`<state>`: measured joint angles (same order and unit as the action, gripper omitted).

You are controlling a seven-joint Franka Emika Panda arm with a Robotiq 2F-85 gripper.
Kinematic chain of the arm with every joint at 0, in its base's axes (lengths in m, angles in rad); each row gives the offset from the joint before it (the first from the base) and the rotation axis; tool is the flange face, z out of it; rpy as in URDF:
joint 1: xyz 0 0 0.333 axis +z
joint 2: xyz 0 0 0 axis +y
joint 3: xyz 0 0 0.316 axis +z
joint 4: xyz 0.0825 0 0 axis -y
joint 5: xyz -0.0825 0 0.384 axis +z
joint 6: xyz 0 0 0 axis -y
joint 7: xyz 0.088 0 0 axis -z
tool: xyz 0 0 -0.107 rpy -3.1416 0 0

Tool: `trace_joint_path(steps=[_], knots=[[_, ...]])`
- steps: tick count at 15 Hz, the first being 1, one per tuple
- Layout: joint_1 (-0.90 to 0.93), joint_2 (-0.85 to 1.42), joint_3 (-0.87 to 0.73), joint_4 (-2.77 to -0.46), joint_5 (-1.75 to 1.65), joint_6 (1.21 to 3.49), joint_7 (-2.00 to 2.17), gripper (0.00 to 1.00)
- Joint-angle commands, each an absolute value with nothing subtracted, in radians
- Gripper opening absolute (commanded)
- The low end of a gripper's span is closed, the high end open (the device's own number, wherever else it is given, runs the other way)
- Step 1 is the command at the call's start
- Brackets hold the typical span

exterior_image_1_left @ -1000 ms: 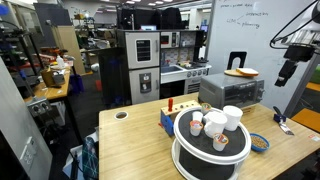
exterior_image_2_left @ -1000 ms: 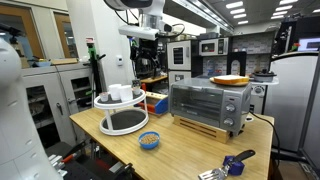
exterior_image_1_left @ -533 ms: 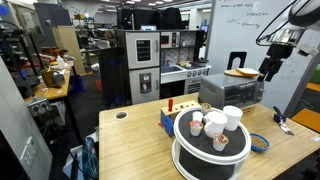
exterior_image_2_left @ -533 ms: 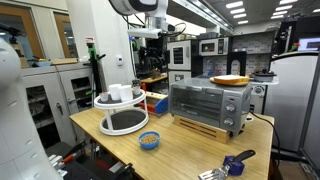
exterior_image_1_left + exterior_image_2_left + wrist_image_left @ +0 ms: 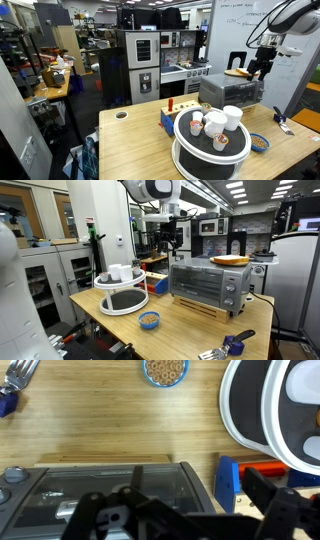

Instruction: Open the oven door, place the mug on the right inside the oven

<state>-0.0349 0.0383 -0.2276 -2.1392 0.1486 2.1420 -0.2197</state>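
The gripper's open fingers are spread along the length of the oven door, so the robot should turn its gripper until they are spread across the door before it opens the door.
The small grey oven stands on the wooden table, and its dark glass oven door is closed. It shows in both exterior views and from above in the wrist view. The tall white mug stands on a round white stand, seen also in an exterior view. My gripper hangs open and empty in the air above the oven's end nearest the stand. Its dark fingers fill the bottom of the wrist view.
A round light-brown plate with a slice of bread on it lies on the oven top. Smaller cups share the stand. A blue box sits between oven and stand. A blue bowl and a blue tool lie on the table. A tall black-and-silver unit stands behind.
My gripper has moved sideways through the air toward the oven and now hangs over it. Oven, mug and stand have not moved.
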Motion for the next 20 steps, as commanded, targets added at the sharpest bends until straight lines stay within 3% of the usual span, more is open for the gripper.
trace_joint_path(steps=[1, 12, 20], knots=[[-0.073, 0.037, -0.188, -2.136, 0.146, 2.137, -0.216, 1.0], [-0.082, 0.03, -0.182, -2.133, 0.131, 2.128, -0.257, 1.0], [-0.082, 0.04, -0.183, -2.135, -0.234, 2.202, 0.281, 1.0]])
